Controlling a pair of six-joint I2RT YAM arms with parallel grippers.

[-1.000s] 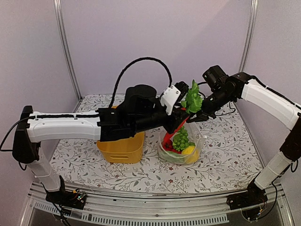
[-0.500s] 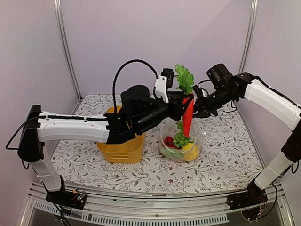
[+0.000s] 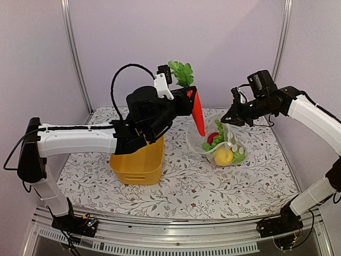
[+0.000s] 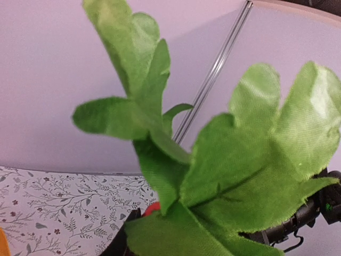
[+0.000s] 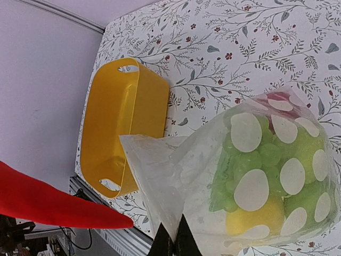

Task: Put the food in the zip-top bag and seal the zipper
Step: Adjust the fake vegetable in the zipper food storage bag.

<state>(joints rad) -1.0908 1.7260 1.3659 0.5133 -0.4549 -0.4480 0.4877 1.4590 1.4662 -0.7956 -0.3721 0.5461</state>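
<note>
The carrot's tip (image 3: 201,132) points steeply down while the bag's opening faces the yellow tub. My left gripper should lower and tilt the carrot's tip toward the green cluster inside the bag (image 3: 215,140).
My left gripper (image 3: 187,97) is shut on the top of an orange-red carrot (image 3: 198,116), which hangs point down above the table, left of the zip-top bag (image 3: 230,140). In the left wrist view the carrot's green leaves (image 4: 240,176) hide the fingers. My right gripper (image 3: 230,116) is shut on the bag's upper edge (image 5: 160,160) and holds it up. Inside the dotted bag lie a yellow lemon-like piece (image 3: 224,156), a green bumpy cluster (image 5: 250,165) and a red piece (image 3: 212,137). The carrot's tip (image 5: 64,209) is apart from the bag. I cannot make out the zipper.
A yellow tub (image 3: 137,162) stands on the flowered tablecloth (image 3: 181,186) under the left forearm, left of the bag. Metal frame posts (image 3: 281,37) and plain walls close in the back and sides.
The left arm has swung left and up, carrying the carrot from over the bag's mouth to beside it. The right gripper has pulled the bag to the right, tilting it.
</note>
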